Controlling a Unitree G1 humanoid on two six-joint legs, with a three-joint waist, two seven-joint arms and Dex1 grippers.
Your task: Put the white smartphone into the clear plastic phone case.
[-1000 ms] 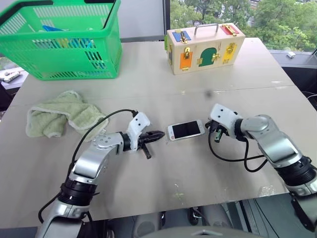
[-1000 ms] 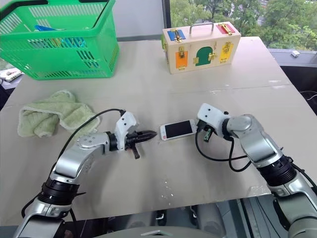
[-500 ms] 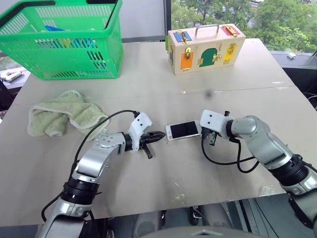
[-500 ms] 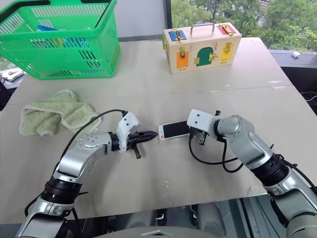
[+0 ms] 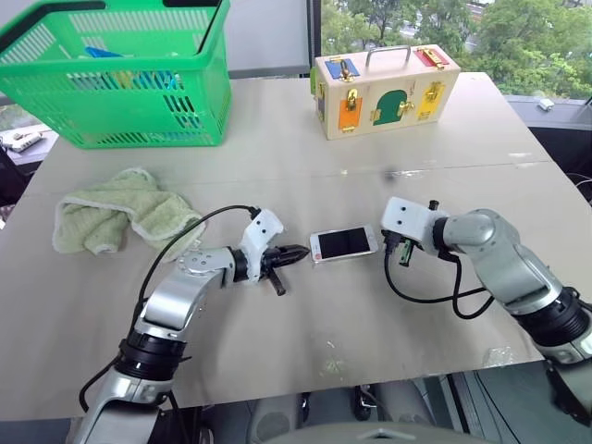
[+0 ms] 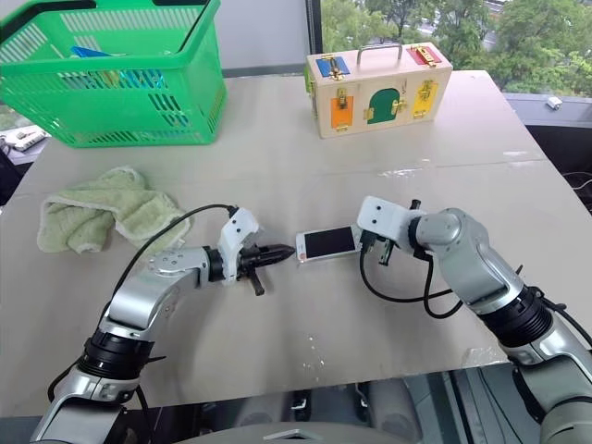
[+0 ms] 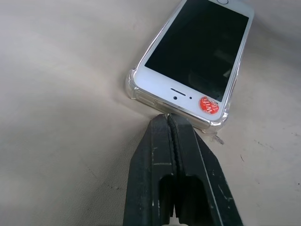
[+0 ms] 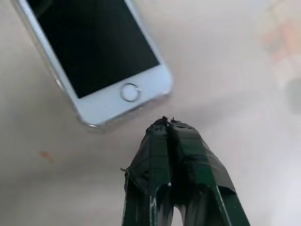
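Observation:
The robot's right gripper hangs with its shut fingers past the smartphone's home-button end (image 5: 372, 239), so it should come back over the screen (image 5: 344, 242) and press the smartphone into its case.
The white smartphone (image 5: 343, 243) lies flat, screen up, in the middle of the table. Around its frame sits the clear plastic phone case (image 7: 132, 90), its corners showing past the phone's edge in the left wrist view. My left gripper (image 5: 298, 251) is shut and empty, its tip at the case's earpiece end by a red sticker (image 7: 209, 104). My right gripper (image 8: 164, 121) is also shut and empty, its tip a short gap from the home-button end (image 8: 130, 92). The two grippers face each other across the phone.
A green basket (image 5: 120, 79) stands at the back left and a wooden lock box (image 5: 384, 91) at the back centre. A crumpled green towel (image 5: 120, 222) lies left of my left arm. The table's front edge (image 5: 324, 384) runs close below both arms.
My right wrist has rolled a little; its gripper came closer to the phone's end half a second ago and now stands slightly back. The left gripper has stayed put, and the phone has slid slightly left, up to that gripper's tip.

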